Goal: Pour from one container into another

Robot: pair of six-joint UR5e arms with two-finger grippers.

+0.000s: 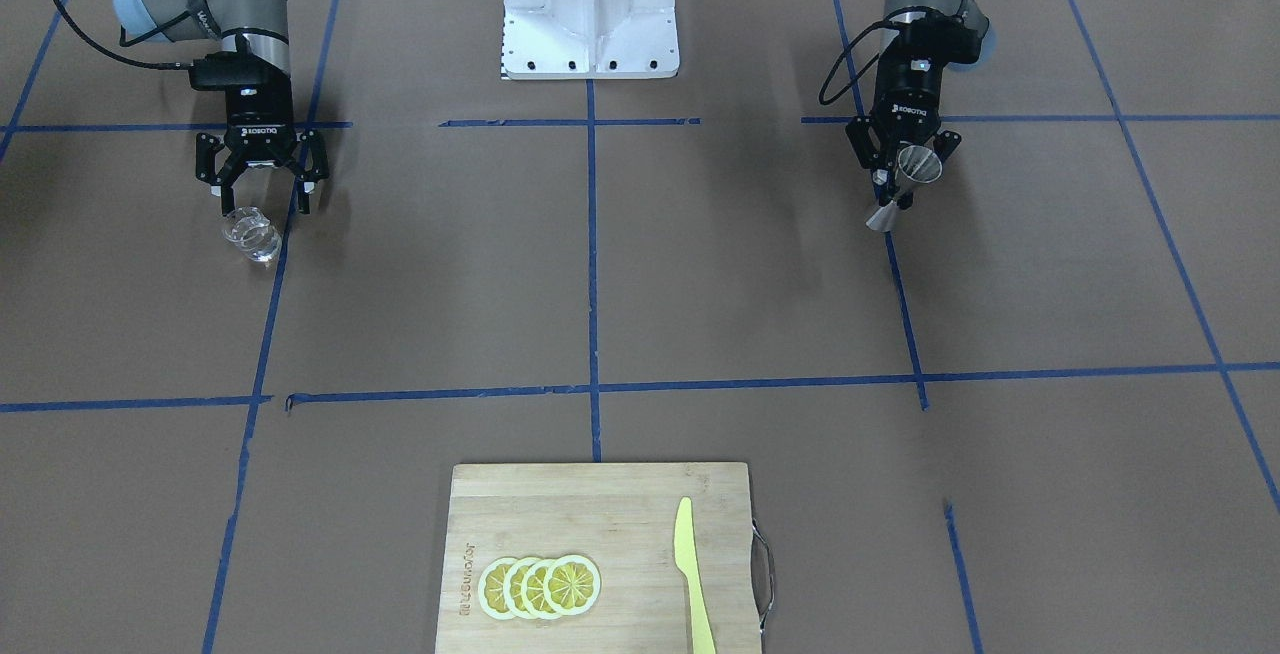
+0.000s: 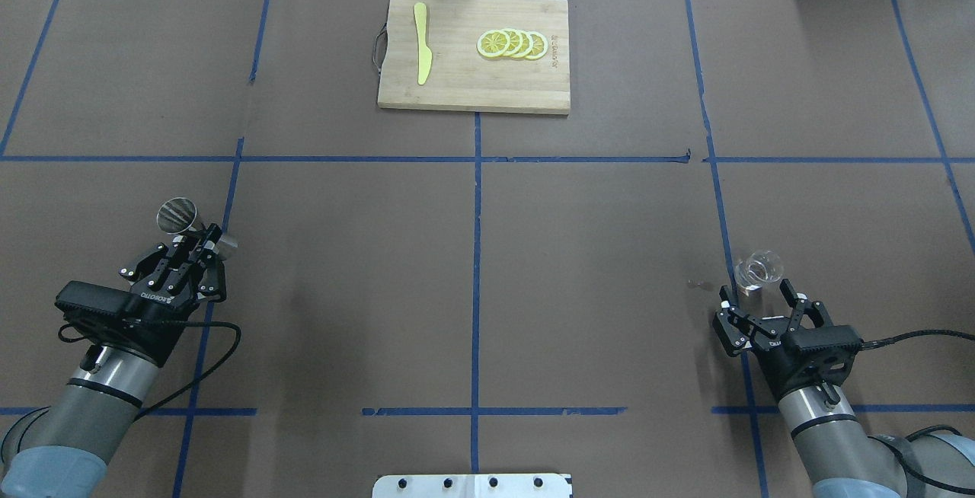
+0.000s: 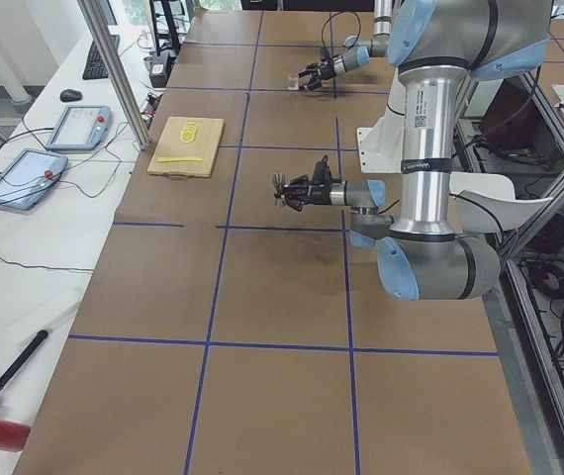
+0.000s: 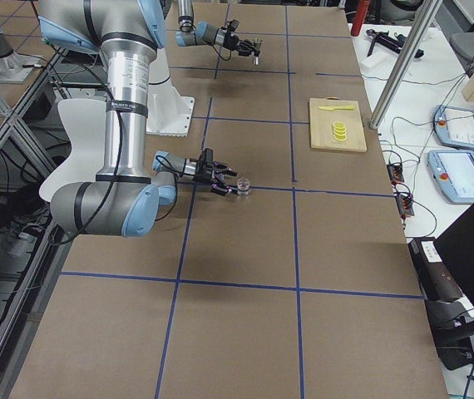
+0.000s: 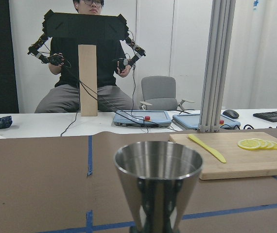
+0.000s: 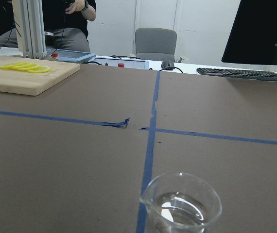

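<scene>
A pointed edge [image 6: 144, 200] sticks out from the clear glass cup's rim, so the clear liquid [image 6: 180, 208] will flow off that pointed edge in a stream when I pour.
The metal jigger [image 1: 908, 184] stands upright with my left gripper [image 1: 903, 190] shut on its narrow waist. Its open top [image 5: 158, 162] fills the lower middle of the left wrist view. Its base is held above the table. The clear glass cup [image 1: 252, 235] stands on the brown table at the other side, with a little clear liquid in it [image 6: 182, 206]. My right gripper [image 1: 266, 198] is open just behind the cup [image 2: 759, 269], fingers apart and not touching it.
A wooden cutting board [image 2: 457, 79] lies at the table's far middle edge, with lemon slices [image 2: 512, 44] and a yellow plastic knife [image 2: 421, 52] on it. The white robot base [image 1: 590, 9] sits between the arms. A seated person [image 5: 85, 58] is beyond the table.
</scene>
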